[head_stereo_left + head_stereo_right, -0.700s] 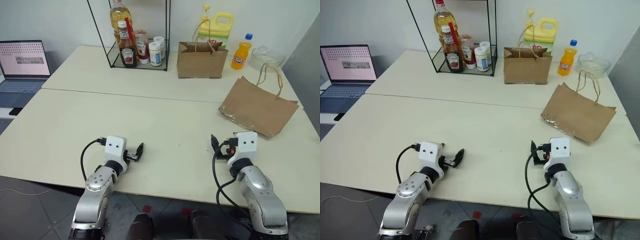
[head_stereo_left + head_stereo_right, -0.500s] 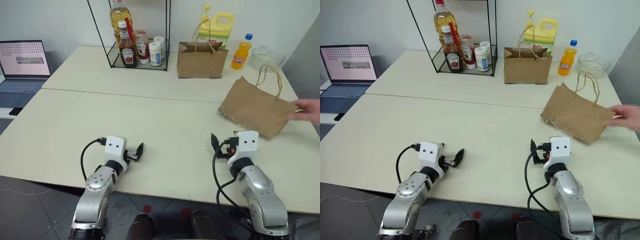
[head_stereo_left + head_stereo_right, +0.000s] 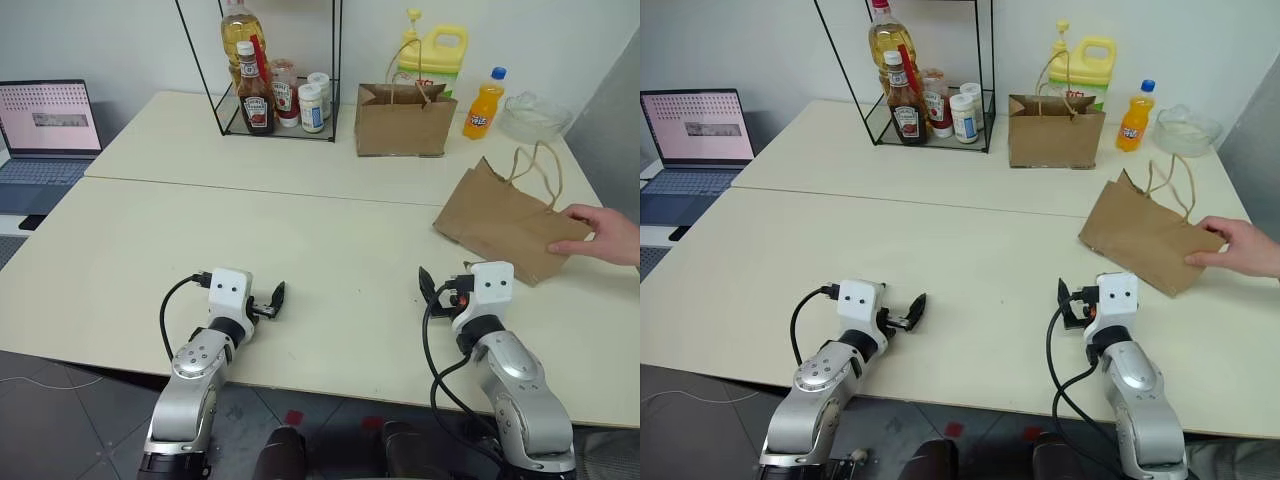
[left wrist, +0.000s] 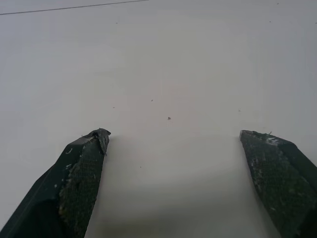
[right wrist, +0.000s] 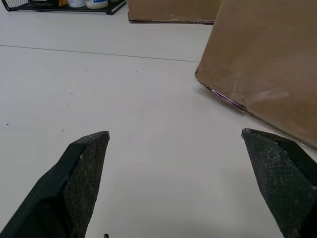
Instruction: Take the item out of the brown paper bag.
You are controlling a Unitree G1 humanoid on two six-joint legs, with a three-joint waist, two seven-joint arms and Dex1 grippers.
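I expect the loops (image 3: 549,161) to stay up above the brown paper bag when I carry it and put it down, because the cord handles hold open arches (image 3: 527,163).
The brown paper bag (image 3: 505,225) lies flat and creased on the right of the table, its cord handles (image 3: 540,165) pointing to the back. A person's hand (image 3: 600,232) rests on the bag's right end. The item is hidden. My right gripper (image 3: 440,290) stands open just above the table, a short way in front of the bag's near left corner; in the right wrist view the bag (image 5: 267,64) lies beyond its spread fingers (image 5: 81,168). My left gripper (image 3: 272,303) is open over bare table at the front left, nothing between its fingers (image 4: 81,173).
At the back stand a neater upright brown bag (image 3: 402,120), an orange soda bottle (image 3: 483,104), a yellow jug (image 3: 432,58), a glass bowl (image 3: 535,115) and a wire rack (image 3: 270,95) with ketchup and jars. A laptop (image 3: 45,130) sits far left.
A person's hand has come in from the right and laid hold of the bag's right end, nudging the bag slightly left. Both grippers have stayed put and open.
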